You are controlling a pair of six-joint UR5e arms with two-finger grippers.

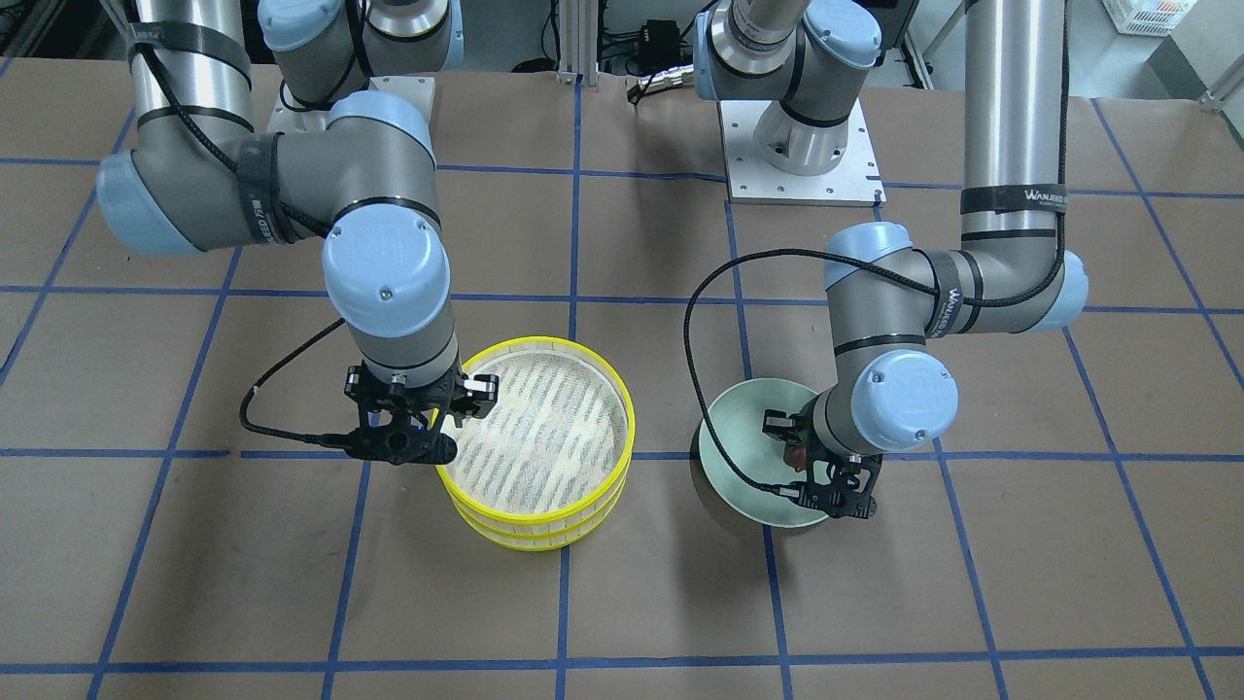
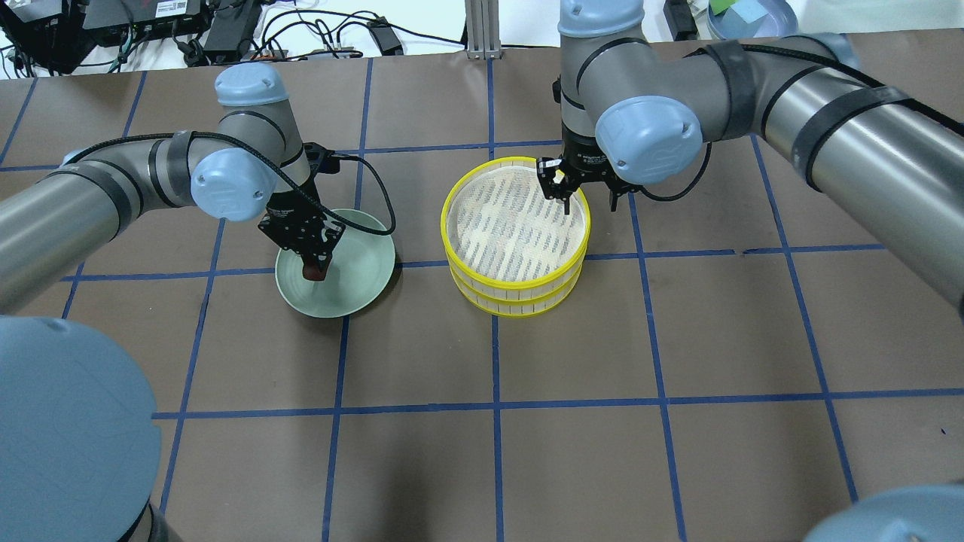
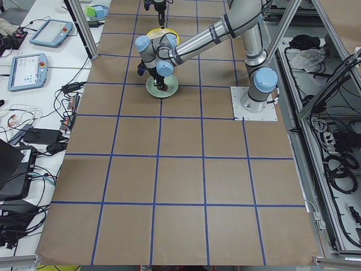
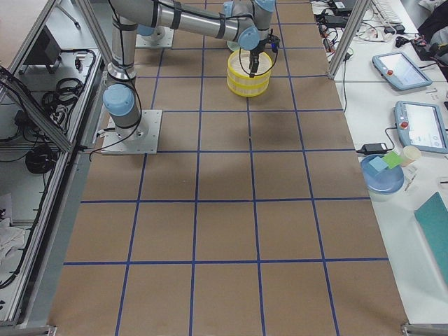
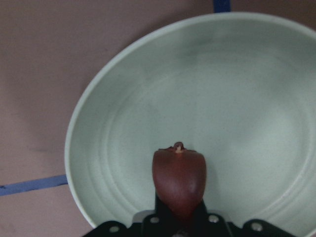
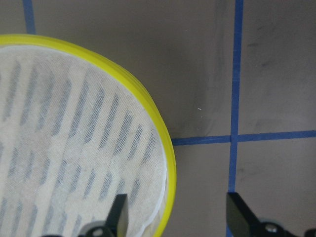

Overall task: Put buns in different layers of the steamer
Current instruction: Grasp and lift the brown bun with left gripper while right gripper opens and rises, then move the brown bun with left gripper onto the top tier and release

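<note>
The robot's right gripper straddles the top tray's rim and is in the bun's way, so it should move away before the left gripper sets the bun down on the top tray's striped bottom (image 1: 480, 437).
The steamer (image 2: 512, 226), two stacked trays with yellow rims, stands mid-table; its top tray's striped floor (image 1: 544, 428) is bare. My right gripper (image 2: 587, 203) is open at the top tray's rim (image 6: 148, 106), one finger (image 6: 118, 212) inside and one outside. My left gripper (image 2: 315, 269) is shut on the dark reddish-brown bun (image 5: 178, 180) and holds it just over the pale green plate (image 2: 354, 286). The bun also shows in the front-facing view (image 1: 795, 457). The cream bun is not in view; the lower tray's inside is hidden.
The plate (image 1: 739, 437) sits a short way from the steamer on the left arm's side. The table (image 2: 678, 339) is brown with a blue tape grid. The arm base plates (image 1: 802, 156) stand on the robot's side.
</note>
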